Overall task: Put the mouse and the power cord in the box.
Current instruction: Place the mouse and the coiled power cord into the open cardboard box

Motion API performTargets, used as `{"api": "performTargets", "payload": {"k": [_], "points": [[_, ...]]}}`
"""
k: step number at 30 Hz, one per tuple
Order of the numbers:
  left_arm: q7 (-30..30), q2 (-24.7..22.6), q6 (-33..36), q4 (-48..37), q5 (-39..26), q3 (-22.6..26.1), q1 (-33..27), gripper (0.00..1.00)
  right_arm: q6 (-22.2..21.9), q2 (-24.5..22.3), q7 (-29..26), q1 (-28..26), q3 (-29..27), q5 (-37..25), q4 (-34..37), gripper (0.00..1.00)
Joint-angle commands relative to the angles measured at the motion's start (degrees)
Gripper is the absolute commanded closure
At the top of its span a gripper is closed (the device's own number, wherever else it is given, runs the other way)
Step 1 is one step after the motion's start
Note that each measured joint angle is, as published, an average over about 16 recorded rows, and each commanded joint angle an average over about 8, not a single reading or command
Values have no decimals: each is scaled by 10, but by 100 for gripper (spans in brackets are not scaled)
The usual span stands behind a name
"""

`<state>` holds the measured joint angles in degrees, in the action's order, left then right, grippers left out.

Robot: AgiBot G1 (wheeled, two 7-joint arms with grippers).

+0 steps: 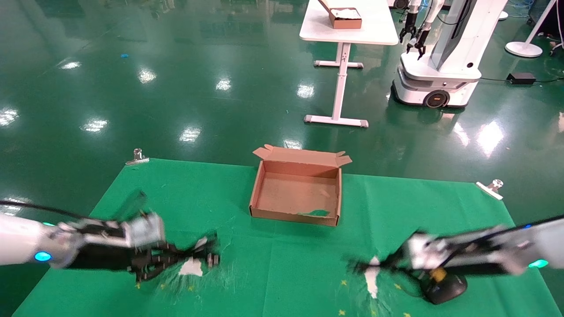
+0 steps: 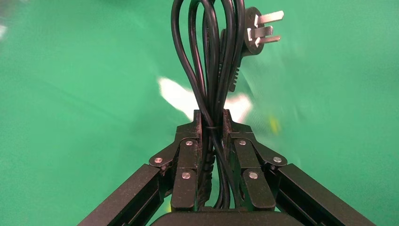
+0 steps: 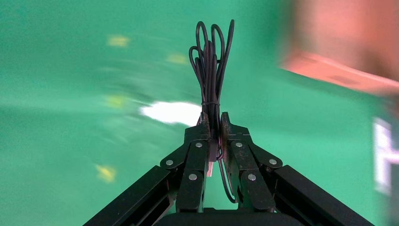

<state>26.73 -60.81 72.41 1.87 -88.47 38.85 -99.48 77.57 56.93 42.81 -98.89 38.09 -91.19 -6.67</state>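
Observation:
The narrow box (image 1: 296, 193) would be crowded by both my arms, so my left gripper should hold the power cord off to the side while my right gripper lowers the mouse (image 1: 447, 289) in first.
The box (image 1: 264, 182), brown and open, stands empty at the back middle of the green cloth. To its front left, my left gripper (image 1: 176, 256) is shut on the power cord (image 1: 202, 252). The left wrist view shows the thick black loops (image 2: 211, 61) pinched between the fingers (image 2: 213, 117) and the plug (image 2: 256, 30) beyond them. At the front right, my right gripper (image 1: 387, 263) is shut on the mouse's thin bundled cable (image 3: 211, 61). The black mouse (image 1: 443, 288) sits low under that arm, near the cloth's front edge.
Metal clips (image 1: 137, 157) (image 1: 492, 188) hold the cloth at its far corners. White worn patches (image 1: 191, 267) mark the cloth under each gripper. Beyond the table stand a white desk (image 1: 374, 31) bearing a small box, and another robot (image 1: 440, 57).

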Motion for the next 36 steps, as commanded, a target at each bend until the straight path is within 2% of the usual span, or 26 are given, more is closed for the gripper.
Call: {"api": "performTargets", "payload": {"k": [1, 4, 7, 14, 18, 22, 26, 29, 32, 33, 36], "points": [[-22, 14, 22, -15, 35, -24, -9, 100, 8, -25, -9, -15, -13, 18, 3, 100], [-52, 8, 27, -25, 79, -54, -26, 100, 12, -43, -23, -52, -21, 27, -12, 100], [-81, -14, 9, -28, 109, -75, -47, 100, 10, -34, -39, -79, -26, 34, -29, 100], [-112, -74, -87, -13, 142, -98, -103, 100, -34, 62, -62, -105, -45, 64, -37, 100], [-121, -80, -111, -11, 144, -100, -124, 100, -91, 122, -59, -92, -55, 79, -9, 100], [-129, -64, -102, -13, 134, -93, -140, 100, -196, 171, -54, -58, -62, 86, 29, 100], [-128, -38, -67, -10, 119, -82, -151, 100, -295, 200, -48, -13, -63, 86, 48, 100], [-123, -19, -35, -7, 106, -73, -154, 100, -322, 207, -43, 16, -60, 83, 45, 100], [-120, -4, -6, -6, 97, -67, -152, 100, -322, 208, -37, 34, -54, 78, 32, 100], [-120, 0, 2, -5, 94, -65, -151, 100, -318, 208, -35, 38, -52, 77, 27, 96], [-120, 7, 21, -4, 87, -59, -147, 100, -305, 208, -30, 44, -46, 74, 14, 58]]}}
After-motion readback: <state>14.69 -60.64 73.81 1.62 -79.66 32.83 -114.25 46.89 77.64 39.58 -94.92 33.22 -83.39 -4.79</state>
